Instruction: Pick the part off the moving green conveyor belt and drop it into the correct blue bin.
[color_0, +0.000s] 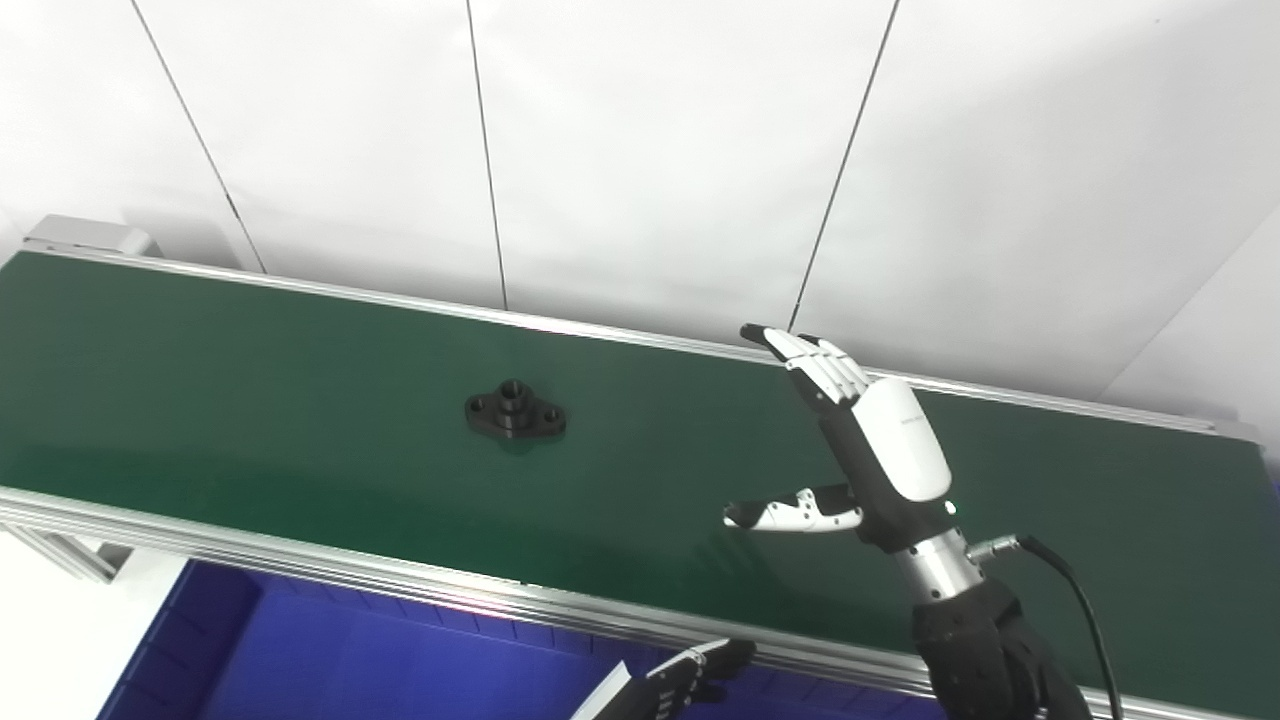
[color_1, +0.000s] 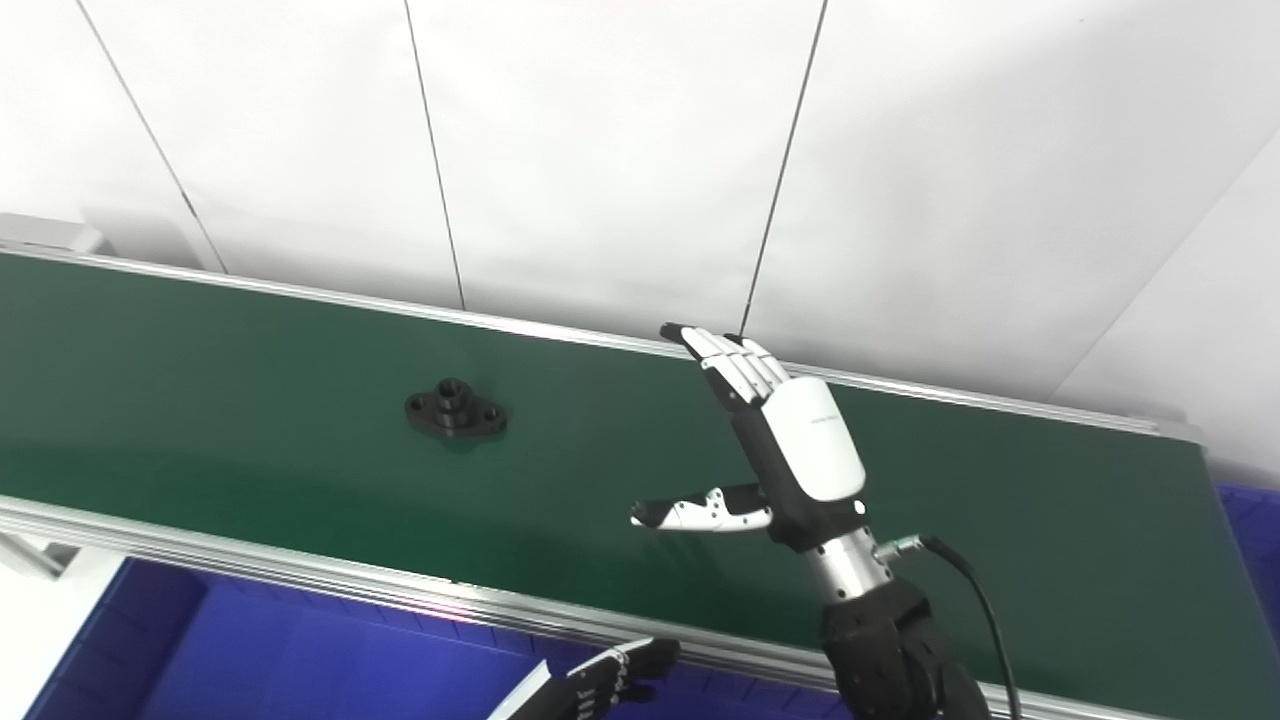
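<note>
The black flanged part (color_0: 516, 415) will tip up on edge when I lift it, because the black part's raised round hub (color_0: 515, 397) stands up from the middle of a flat flange.
A black flanged part (color_0: 515, 409) with a raised round hub lies flat on the green conveyor belt (color_0: 250, 380), left of centre. My right hand (color_0: 860, 440) hovers over the belt well to the right of the part, open, fingers stretched toward the far rail and thumb (color_0: 790, 514) pointing left, holding nothing. Only part of my left hand (color_0: 690, 675) shows at the bottom edge, below the near rail and over the blue bin (color_0: 330, 650); the fingers look stretched out, only slightly bent, and hold nothing.
Aluminium rails (color_0: 400, 585) run along both long sides of the belt. A white panelled wall (color_0: 650, 150) stands behind. A second blue bin corner (color_1: 1250, 520) shows at the far right. A cable (color_0: 1080, 600) loops from the right wrist.
</note>
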